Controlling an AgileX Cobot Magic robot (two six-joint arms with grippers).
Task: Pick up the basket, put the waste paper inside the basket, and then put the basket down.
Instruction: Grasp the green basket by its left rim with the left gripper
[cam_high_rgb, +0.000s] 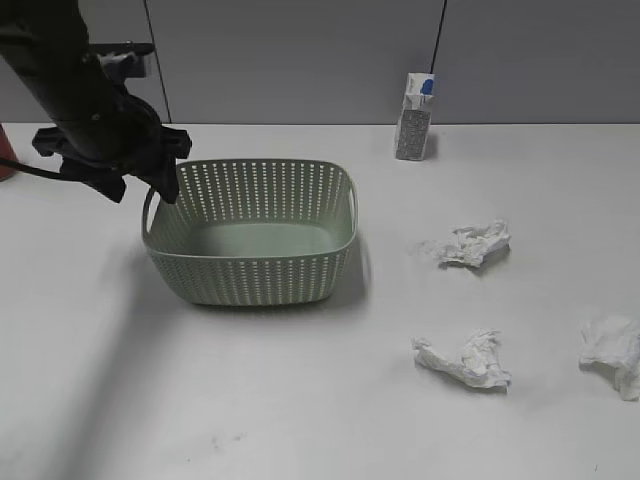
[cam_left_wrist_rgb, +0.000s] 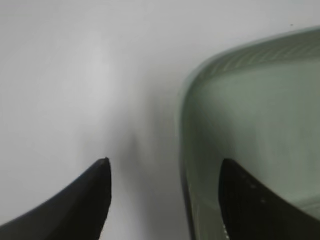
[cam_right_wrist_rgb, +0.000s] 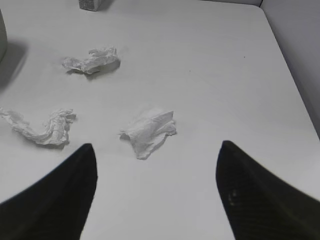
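My left gripper will make the basket tilt with its opposite end lower when I lift, because the gripper straddles the rim of the basket (cam_high_rgb: 253, 234) at just one end (cam_high_rgb: 150, 212).
The pale green basket (cam_high_rgb: 255, 235) stands empty on the white table. My left gripper (cam_high_rgb: 160, 188) is open at the basket's left end. In the left wrist view the left gripper (cam_left_wrist_rgb: 164, 167) straddles the rim of the basket (cam_left_wrist_rgb: 260, 100), with one finger outside and one inside. Three crumpled white waste paper wads lie to the right of the basket: one far (cam_high_rgb: 470, 243), one near (cam_high_rgb: 465, 360), one at the right edge (cam_high_rgb: 612, 352). My right gripper (cam_right_wrist_rgb: 157, 147) is open and empty above the table, just short of the nearest wad (cam_right_wrist_rgb: 150, 131). The other two wads (cam_right_wrist_rgb: 92, 60) (cam_right_wrist_rgb: 42, 127) lie to its left.
An upright grey-white carton with a blue cap (cam_high_rgb: 415, 118) stands at the back near the wall. A red object (cam_high_rgb: 5, 165) shows at the far left edge. The table's right edge and a wall (cam_right_wrist_rgb: 295, 60) run along the right.
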